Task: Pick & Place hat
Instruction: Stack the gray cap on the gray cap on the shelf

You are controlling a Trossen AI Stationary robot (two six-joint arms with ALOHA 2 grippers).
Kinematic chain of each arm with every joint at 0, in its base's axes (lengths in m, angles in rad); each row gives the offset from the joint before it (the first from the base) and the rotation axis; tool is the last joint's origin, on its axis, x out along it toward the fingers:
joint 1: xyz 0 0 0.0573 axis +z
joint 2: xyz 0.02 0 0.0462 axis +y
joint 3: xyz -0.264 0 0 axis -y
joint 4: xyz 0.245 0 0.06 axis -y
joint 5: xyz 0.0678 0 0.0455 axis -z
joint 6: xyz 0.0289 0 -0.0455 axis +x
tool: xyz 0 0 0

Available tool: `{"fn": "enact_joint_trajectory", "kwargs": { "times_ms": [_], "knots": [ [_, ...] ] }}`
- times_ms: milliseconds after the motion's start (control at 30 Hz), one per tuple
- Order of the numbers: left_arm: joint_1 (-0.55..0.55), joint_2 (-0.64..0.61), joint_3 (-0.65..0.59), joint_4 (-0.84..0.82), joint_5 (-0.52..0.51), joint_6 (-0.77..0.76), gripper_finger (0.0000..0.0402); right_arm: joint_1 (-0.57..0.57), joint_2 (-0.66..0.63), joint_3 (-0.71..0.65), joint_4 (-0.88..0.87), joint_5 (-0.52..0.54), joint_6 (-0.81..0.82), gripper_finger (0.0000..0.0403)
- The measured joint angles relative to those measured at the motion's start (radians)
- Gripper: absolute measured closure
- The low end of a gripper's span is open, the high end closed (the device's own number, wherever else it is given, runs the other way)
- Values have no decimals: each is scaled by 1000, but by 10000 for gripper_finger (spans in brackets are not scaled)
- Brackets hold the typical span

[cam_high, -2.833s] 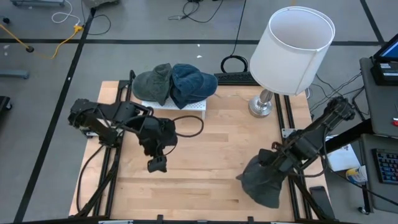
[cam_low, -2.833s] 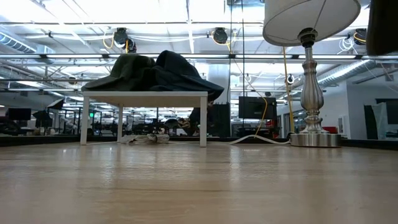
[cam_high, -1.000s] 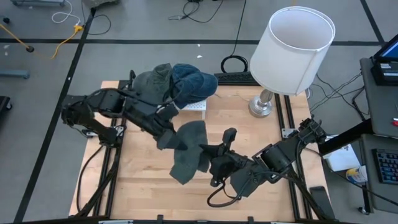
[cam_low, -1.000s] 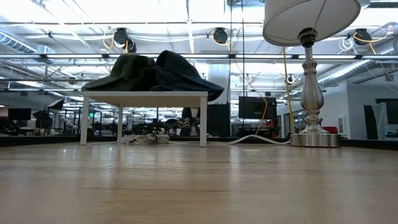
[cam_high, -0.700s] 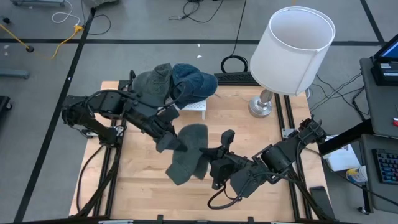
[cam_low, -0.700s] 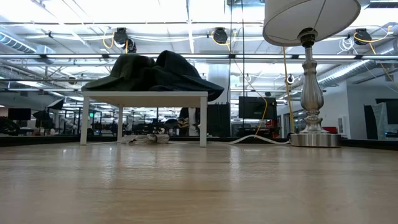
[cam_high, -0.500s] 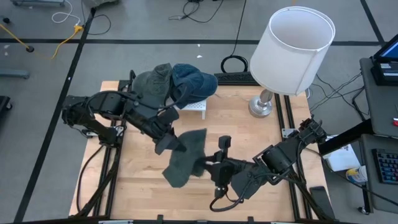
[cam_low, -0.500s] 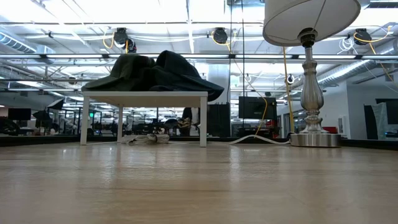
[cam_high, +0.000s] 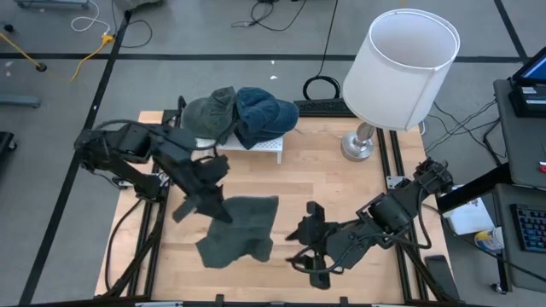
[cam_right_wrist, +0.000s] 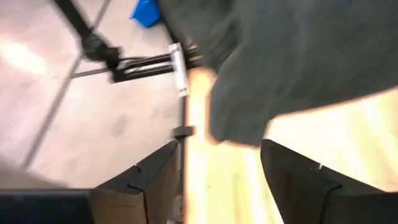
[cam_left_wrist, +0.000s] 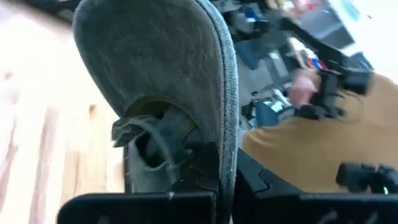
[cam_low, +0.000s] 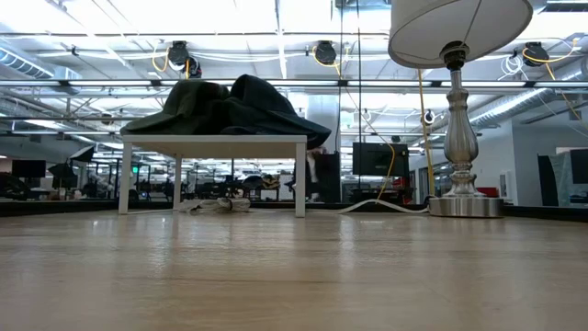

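The hat's top hangs loose from the brim in my left gripper [cam_left_wrist: 163, 56], so my right gripper should grab the hat's free side [cam_high: 268, 227] before my left gripper grabs the hat's top.
A dark grey hat [cam_high: 237, 227] hangs over the middle of the wooden table [cam_high: 341, 183], with my left gripper [cam_high: 213, 211] shut on its left side. The left wrist view shows the hat's grey outside [cam_left_wrist: 155, 56] and its inner band [cam_left_wrist: 152, 127] right in front of the fingers. My right gripper [cam_high: 300, 237] stands open to the hat's right, apart from it. In the right wrist view the hat [cam_right_wrist: 298, 62] lies beyond the spread fingers [cam_right_wrist: 146, 180]. Neither the hat nor the arms show in the low view. My left gripper pinches the grey hat's rim [cam_left_wrist: 219, 146] between its two fingers, coming from the table's far left and slanting down. The hat spreads away from the fingers toward the right and near sides. I cannot tell whether any part rests on the table.
At the far edge a small white stand [cam_high: 256, 145] carries a green-grey hat [cam_high: 212, 113] and a blue hat [cam_high: 266, 115]. A lamp with a white shade [cam_high: 401, 64] stands at the far right on a metal foot [cam_high: 358, 147]. Bare wood lies near the front edge.
My right gripper has moved right and toward the front edge and let go of the grey hat. My left gripper has moved left and toward the front edge and taken hold of the hat. The hat now hangs spread out from the left gripper alone.
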Motion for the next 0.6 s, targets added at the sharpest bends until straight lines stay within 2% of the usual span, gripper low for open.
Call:
{"fn": "enact_joint_trajectory", "kwargs": {
  "times_ms": [67, 167, 300, 433, 600],
  "knots": [
    [-9, -17, 0, 42, 29, 49, 395, 1, -1, 0, 8, -32, 0, 174],
    [-33, -47, 0, 109, 83, 111, 395, -2, -1, 0, 28, -27, -4, 167],
    [-75, -84, 1, 165, 87, 206, 395, -24, -1, 0, 95, -27, -36, 163],
    [-123, -102, 1, 200, 26, 290, 395, -41, -1, 0, 223, -34, -86, 166],
    [-190, -102, 1, 200, -43, 422, 395, -66, -1, 0, 368, -136, -156, 171]
  ]
}}
